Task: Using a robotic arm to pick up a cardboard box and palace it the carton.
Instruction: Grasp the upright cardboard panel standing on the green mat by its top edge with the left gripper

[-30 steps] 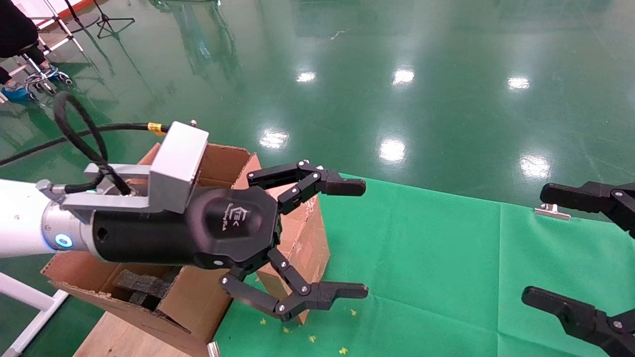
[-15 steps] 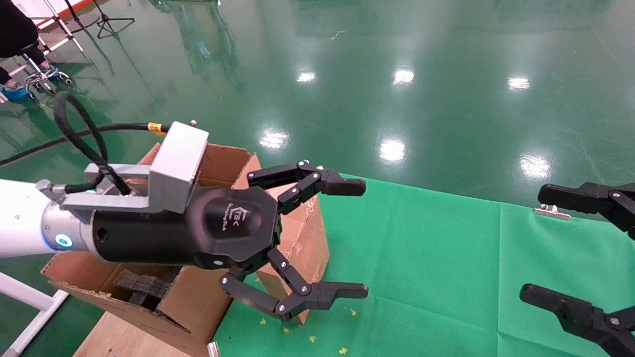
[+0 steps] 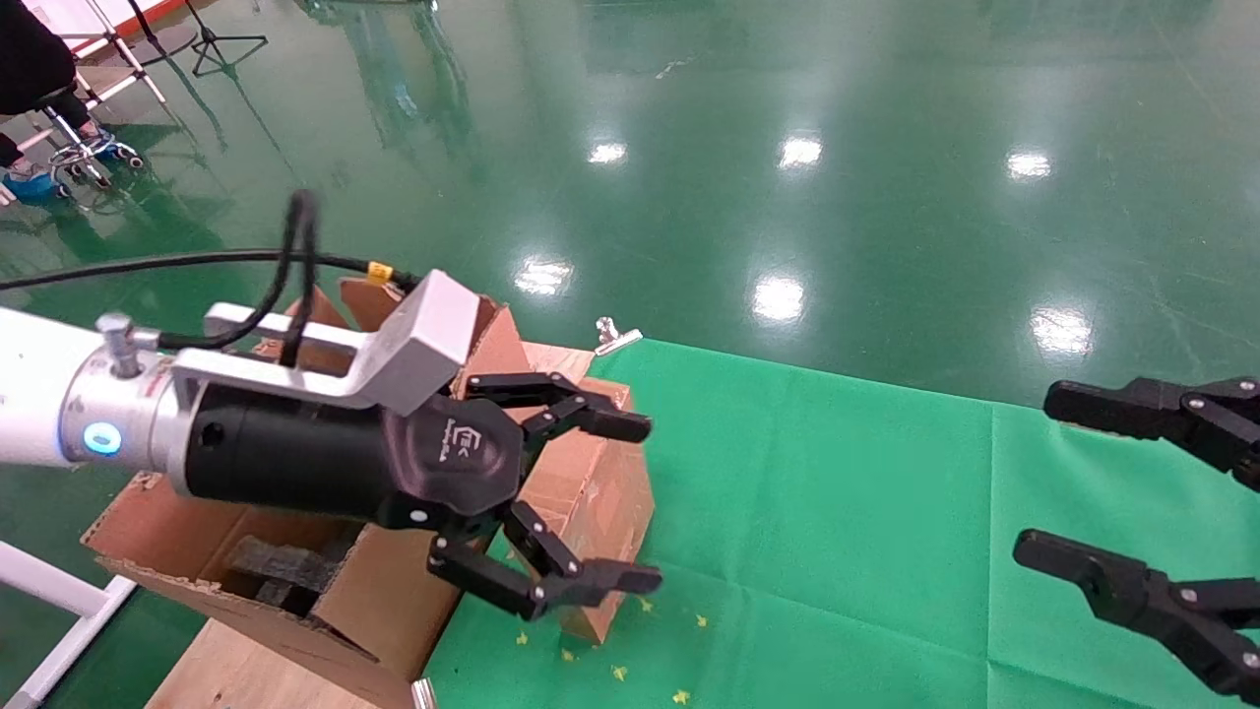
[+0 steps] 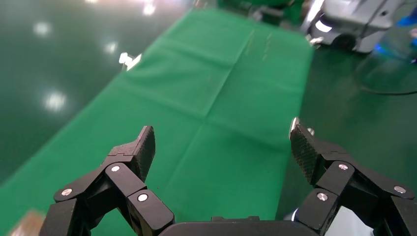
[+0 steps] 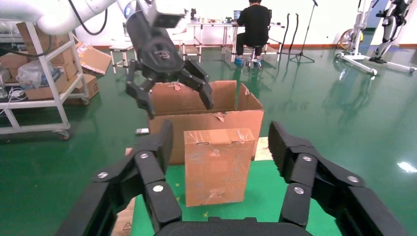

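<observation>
The cardboard box (image 3: 593, 506) will go down fully below the carton's rim when I lower it in, because the black foam (image 3: 283, 567) lies deep inside the open carton.
The small taped cardboard box (image 3: 605, 492) stands upright on the green cloth, a short gap away from the carton's (image 3: 167, 532) side. The right wrist view shows the cardboard box (image 5: 216, 164) in front of the carton (image 5: 206, 101). My left gripper (image 3: 635, 502), on the white robotic arm, hovers open and empty just above the box and the carton's near wall, touching neither. Between the jaws of that same gripper (image 4: 223, 147), the left wrist view shows only green cloth. Seen from the right wrist, the left gripper (image 5: 177, 105) hangs over the carton's rim. My right gripper (image 3: 1043, 473) is closing at the far right.
The green cloth (image 3: 837, 512) covers the table, with a metal clip (image 3: 615, 338) at its back edge. Black foam (image 3: 281, 566) lies inside the carton. A white frame (image 3: 59, 630) sits low on the left. A shelf cart (image 5: 44, 73) and a seated person (image 5: 255, 24) are farther off.
My left gripper has dropped and pulled back towards the box and carton, its jaws still fully open. The right gripper has drifted slightly left.
</observation>
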Motion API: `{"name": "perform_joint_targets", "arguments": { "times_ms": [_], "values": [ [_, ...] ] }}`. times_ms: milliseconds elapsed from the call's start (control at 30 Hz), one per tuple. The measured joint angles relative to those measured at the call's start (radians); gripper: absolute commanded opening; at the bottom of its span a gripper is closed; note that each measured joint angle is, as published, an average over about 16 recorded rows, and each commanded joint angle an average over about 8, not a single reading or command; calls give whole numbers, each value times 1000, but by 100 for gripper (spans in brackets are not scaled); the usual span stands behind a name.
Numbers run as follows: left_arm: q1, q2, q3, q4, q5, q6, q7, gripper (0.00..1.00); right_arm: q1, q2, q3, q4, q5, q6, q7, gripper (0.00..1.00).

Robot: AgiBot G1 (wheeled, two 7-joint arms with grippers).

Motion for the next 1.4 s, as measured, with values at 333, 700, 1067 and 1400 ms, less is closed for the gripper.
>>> {"name": "perform_joint_targets", "arguments": {
  "times_ms": [333, 700, 1067, 1400],
  "values": [
    [-120, -31, 75, -9, 139, 25, -174, 100, 0, 0, 0, 0, 0, 0, 0, 0],
    [-196, -25, 132, 2, 237, 38, -274, 100, 0, 0, 0, 0, 1, 0, 0, 0],
    [-413, 47, 336, 12, 428, 64, -587, 100, 0, 0, 0, 0, 1, 0, 0, 0],
    [-556, 140, 553, 64, 511, 60, -798, 100, 0, 0, 0, 0, 1, 0, 0, 0]
  ]
}}
